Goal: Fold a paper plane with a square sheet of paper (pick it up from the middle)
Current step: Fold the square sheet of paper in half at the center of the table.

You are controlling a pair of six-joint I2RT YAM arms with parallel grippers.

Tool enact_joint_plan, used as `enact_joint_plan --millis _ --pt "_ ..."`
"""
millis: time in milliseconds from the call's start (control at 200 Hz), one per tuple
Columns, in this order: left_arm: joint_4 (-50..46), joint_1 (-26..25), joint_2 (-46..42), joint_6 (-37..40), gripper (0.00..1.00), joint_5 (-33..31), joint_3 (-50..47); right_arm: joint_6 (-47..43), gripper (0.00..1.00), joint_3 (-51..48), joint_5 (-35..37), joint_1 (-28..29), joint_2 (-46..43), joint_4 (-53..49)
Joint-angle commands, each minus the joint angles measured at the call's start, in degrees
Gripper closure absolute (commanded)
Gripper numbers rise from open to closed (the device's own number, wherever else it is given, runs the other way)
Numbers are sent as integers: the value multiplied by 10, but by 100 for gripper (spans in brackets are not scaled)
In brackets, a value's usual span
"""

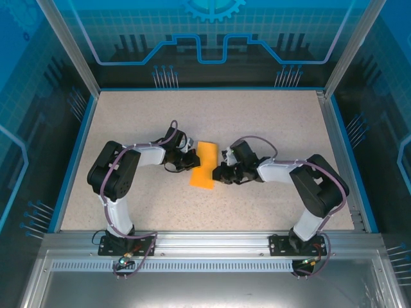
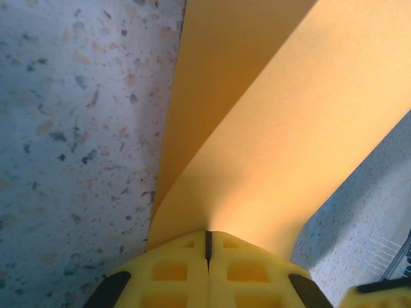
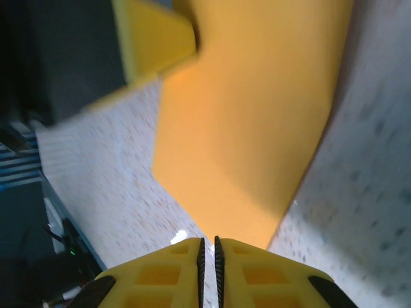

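Note:
I should press the paper's folded side nearer its middle first, then work out to the far corner [image 1: 216, 144], because the paper's upper layer [image 2: 276, 135] curves up off the lower one while my right gripper is near the close end of the paper's edge.
The square sheet of paper [image 1: 204, 165] is an orange strip lying mid-table between both arms, bent into layers. In the left wrist view the paper [image 2: 276, 128] rises in a curved flap from my left gripper [image 2: 208, 234], which is shut on its edge. From above, the left gripper [image 1: 194, 158] meets the paper's left side. My right gripper [image 1: 218, 172] sits at the paper's lower right edge. Its jaws [image 3: 208, 240] stand all but closed, a thin slit between them with nothing in it. The paper [image 3: 250, 115] starts just beyond its fingertips.
The speckled table [image 1: 270, 122] is bounded by a blue rim and a metal frame [image 1: 347, 58]. A yellow finger of the left gripper [image 3: 154, 38] shows at the top left of the right wrist view, beside the paper.

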Motion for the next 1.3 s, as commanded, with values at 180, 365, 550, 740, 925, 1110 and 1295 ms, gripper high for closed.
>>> enact_joint_plan --millis 180,365,550,740,925,1110,1295 --pt "-27 -5 28 10 100 2 -6 -20 85 111 -27 -41 77 -11" --pt "-26 -5 28 12 100 2 -8 -31 85 124 -23 -53 114 -8" --pt "-27 -4 27 13 100 2 -10 -54 84 132 -7 -55 148 -37" --pt "-30 -5 26 17 100 0 -13 -53 83 117 2 -54 170 -43" --pt "-32 -5 27 18 100 0 -11 -65 83 143 -32 -59 133 -60" --pt "-34 -4 30 20 100 0 -10 -77 83 174 -53 -85 120 -74" --pt "-33 -5 30 19 100 1 -10 -94 84 205 -55 -93 153 -100"
